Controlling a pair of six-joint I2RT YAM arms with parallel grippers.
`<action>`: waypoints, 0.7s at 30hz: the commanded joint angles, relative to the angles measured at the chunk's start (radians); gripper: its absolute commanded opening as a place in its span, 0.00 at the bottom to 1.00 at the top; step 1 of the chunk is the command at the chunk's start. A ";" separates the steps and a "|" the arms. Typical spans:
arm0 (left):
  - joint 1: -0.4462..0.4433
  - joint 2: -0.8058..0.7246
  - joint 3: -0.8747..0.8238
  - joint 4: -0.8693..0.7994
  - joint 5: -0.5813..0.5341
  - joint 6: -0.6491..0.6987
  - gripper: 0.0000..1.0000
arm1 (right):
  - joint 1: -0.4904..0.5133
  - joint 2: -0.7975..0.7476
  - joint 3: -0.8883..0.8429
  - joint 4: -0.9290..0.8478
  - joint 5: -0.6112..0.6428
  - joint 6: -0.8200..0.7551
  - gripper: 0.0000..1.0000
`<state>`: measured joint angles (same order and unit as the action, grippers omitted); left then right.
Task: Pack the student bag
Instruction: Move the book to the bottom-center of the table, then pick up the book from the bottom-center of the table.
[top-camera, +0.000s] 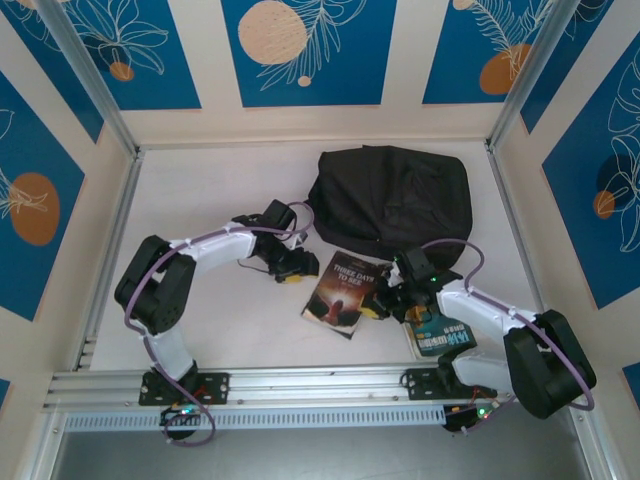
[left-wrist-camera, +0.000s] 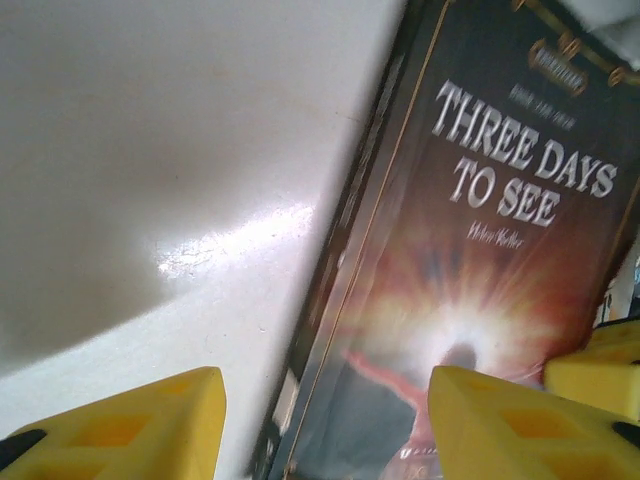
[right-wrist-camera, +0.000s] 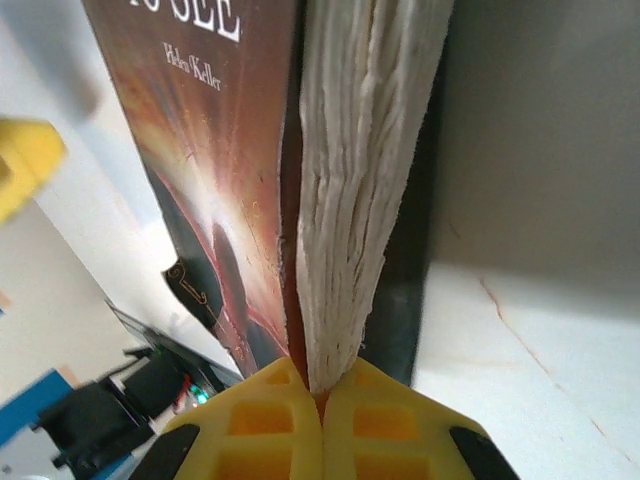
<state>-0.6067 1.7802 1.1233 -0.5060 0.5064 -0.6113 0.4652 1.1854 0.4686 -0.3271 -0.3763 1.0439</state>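
The book's page edges (right-wrist-camera: 330, 372) are at my right gripper's closed fingers, so next my right gripper opens and reaches around both sides of the thick page block (right-wrist-camera: 358, 190) before it lifts the book.
The student bag (top-camera: 390, 200), a large black fabric backpack, lies at the back of the table. In front of it is a dark book titled "Three Days to See" (top-camera: 343, 292). My right gripper (top-camera: 383, 306) is shut beside the book's right edge, not gripping it. In the right wrist view the yellow fingertips (right-wrist-camera: 290, 410) meet each other in front of the pages of the book (right-wrist-camera: 340, 180). My left gripper (top-camera: 291, 270) is open just left of the book. Its yellow fingers (left-wrist-camera: 130, 430) straddle the long edge of the book (left-wrist-camera: 480, 250) without touching it.
A teal book (top-camera: 441, 335) lies under the right arm near the front rail (top-camera: 300, 385). White walls enclose the table on three sides. Bare white tabletop (top-camera: 220, 190) stretches left of the bag.
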 joint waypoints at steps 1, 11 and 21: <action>-0.023 0.048 -0.009 -0.002 0.051 0.009 0.56 | 0.017 -0.005 -0.004 -0.105 -0.038 -0.103 0.00; -0.088 0.112 0.008 0.030 0.080 -0.015 0.54 | -0.006 0.072 0.034 -0.039 0.143 -0.080 0.50; -0.119 0.151 0.042 0.044 0.144 -0.012 0.53 | -0.019 0.279 0.118 0.119 0.051 -0.079 0.35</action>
<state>-0.6971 1.8893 1.1347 -0.4732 0.5797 -0.6231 0.4412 1.3937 0.5549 -0.4122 -0.3153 0.9779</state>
